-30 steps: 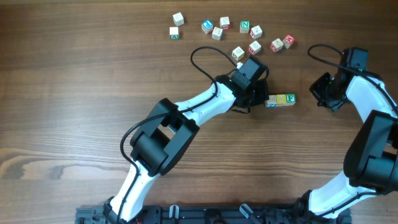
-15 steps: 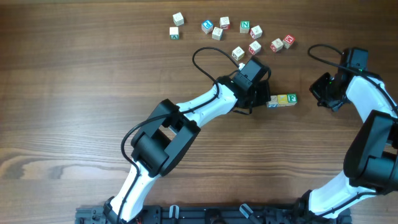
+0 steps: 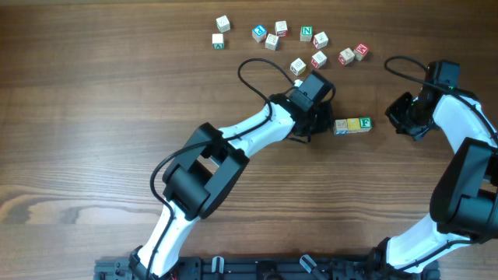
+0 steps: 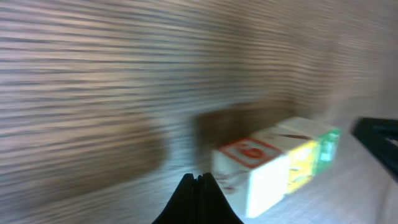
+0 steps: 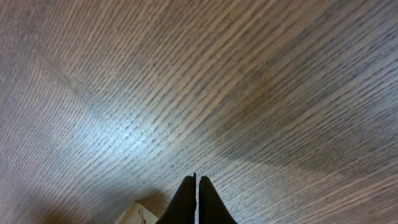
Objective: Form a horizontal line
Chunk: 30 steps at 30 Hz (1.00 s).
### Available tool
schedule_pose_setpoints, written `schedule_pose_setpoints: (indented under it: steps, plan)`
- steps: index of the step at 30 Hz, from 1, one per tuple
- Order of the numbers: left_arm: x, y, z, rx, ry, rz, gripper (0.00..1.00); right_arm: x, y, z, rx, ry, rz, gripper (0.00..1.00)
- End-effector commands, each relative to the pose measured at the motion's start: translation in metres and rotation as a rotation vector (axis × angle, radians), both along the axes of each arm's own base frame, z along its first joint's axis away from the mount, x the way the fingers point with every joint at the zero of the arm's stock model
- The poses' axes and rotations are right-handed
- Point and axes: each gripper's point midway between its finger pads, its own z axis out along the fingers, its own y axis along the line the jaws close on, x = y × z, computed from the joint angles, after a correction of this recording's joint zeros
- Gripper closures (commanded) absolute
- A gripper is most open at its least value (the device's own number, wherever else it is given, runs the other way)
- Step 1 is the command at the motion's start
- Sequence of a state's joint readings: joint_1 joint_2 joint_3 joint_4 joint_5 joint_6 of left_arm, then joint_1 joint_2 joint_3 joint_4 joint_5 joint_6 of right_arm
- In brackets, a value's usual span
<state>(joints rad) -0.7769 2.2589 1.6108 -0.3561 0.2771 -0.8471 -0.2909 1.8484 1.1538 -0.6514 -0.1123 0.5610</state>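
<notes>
The whitish, yellow and green cubes (image 3: 353, 125) touch in a straight line, so the robot's left gripper should keep backing away until it opens above the table's empty end (image 3: 62, 171).
The horizontal line (image 3: 352, 124) is a short row of three touching cubes right of the table's middle: a pale whitish cube (image 3: 341, 126), a yellow cube (image 3: 353, 124) and a green F cube (image 3: 365, 123). The left wrist view shows the row close up, blurred: the whitish cube with a red mark (image 4: 249, 167), the yellow cube (image 4: 302, 158) and the green cube (image 4: 329, 143). My left gripper (image 3: 321, 123) is shut and empty, just left of the row, with a small gap; its fingertips (image 4: 198, 182) show in the left wrist view. My right gripper (image 3: 406, 118) is shut and empty, to the right of the row.
Several loose white letter cubes (image 3: 307, 33) lie scattered near the far edge, from just left of the middle (image 3: 219, 40) to right (image 3: 361, 51) of it. A cube corner (image 5: 138, 215) shows at the bottom of the right wrist view. The left arm's cable (image 3: 253, 74) loops over the table.
My left gripper has drawn back a little to the left, away from the whitish end of the row. The row sits slightly further right than a second ago. The right arm has not moved.
</notes>
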Motion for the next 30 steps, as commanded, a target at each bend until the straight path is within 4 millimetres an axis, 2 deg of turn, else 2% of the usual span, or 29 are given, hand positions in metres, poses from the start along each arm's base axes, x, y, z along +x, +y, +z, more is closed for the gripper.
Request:
schedule_pose_setpoints:
  steps: [1, 3, 5, 6, 7, 10, 11, 12, 13, 15, 16, 17, 19, 22, 27, 30]
  plan:
    - [0.017, 0.031, 0.025, 0.11, -0.1, 0.071, 0.96, -0.001, 0.003, -0.003, 0.022, 0.025, -0.006, 0.95]
    - [0.023, 0.053, 0.043, 0.204, -0.179, 0.089, 0.96, -0.005, 0.001, -0.001, 0.006, 0.039, 0.004, 0.95]
    - [0.031, 0.087, 0.078, 0.331, -0.285, 0.152, 0.96, -0.008, 0.002, 0.011, 0.001, 0.028, 0.004, 0.95]
    - [0.033, 0.114, 0.105, 0.405, -0.342, 0.212, 0.96, -0.008, 0.002, 0.025, -0.008, 0.0, 0.004, 0.95]
    - [0.032, 0.127, 0.121, 0.434, -0.368, 0.24, 0.96, -0.008, 0.002, 0.038, -0.017, -0.028, 0.005, 0.95]
    - [0.021, 0.184, 0.188, 0.528, -0.462, 0.348, 0.96, -0.012, 0.003, 0.1, -0.073, -0.171, 0.043, 0.95]
    - [0.016, 0.196, 0.202, 0.541, -0.478, 0.369, 0.96, -0.015, 0.004, 0.111, -0.084, -0.195, 0.056, 0.95]
    - [0.011, 0.209, 0.216, 0.55, -0.493, 0.391, 0.96, -0.021, 0.006, 0.132, -0.104, -0.24, 0.068, 0.95]
    - [0.001, 0.23, 0.237, 0.567, -0.512, 0.427, 0.96, -0.029, 0.009, 0.152, -0.12, -0.285, 0.077, 0.95]
    - [-0.012, 0.261, 0.26, 0.597, -0.53, 0.482, 0.96, -0.043, 0.016, 0.182, -0.128, -0.358, 0.085, 0.95]
    - [-0.019, 0.28, 0.269, 0.614, -0.528, 0.53, 0.96, -0.049, 0.02, 0.196, -0.134, -0.399, 0.095, 0.95]
    - [-0.03, 0.309, 0.28, 0.64, -0.517, 0.615, 0.96, -0.059, 0.024, 0.212, -0.143, -0.444, 0.098, 0.95]
    - [-0.048, 0.352, 0.288, 0.671, -0.468, 0.732, 0.96, -0.076, 0.029, 0.234, -0.167, -0.505, 0.101, 0.93]
    - [-0.066, 0.403, 0.293, 0.708, -0.399, 0.88, 0.96, -0.088, 0.035, 0.247, -0.19, -0.547, 0.148, 0.92]
    - [-0.081, 0.475, 0.298, 0.727, -0.311, 1.12, 0.96, -0.096, 0.038, 0.246, -0.186, -0.53, 0.151, 0.93]
    - [-0.097, 0.5, 0.296, 0.708, -0.248, 1.202, 0.96, -0.094, 0.042, 0.248, -0.206, -0.547, 0.24, 0.93]
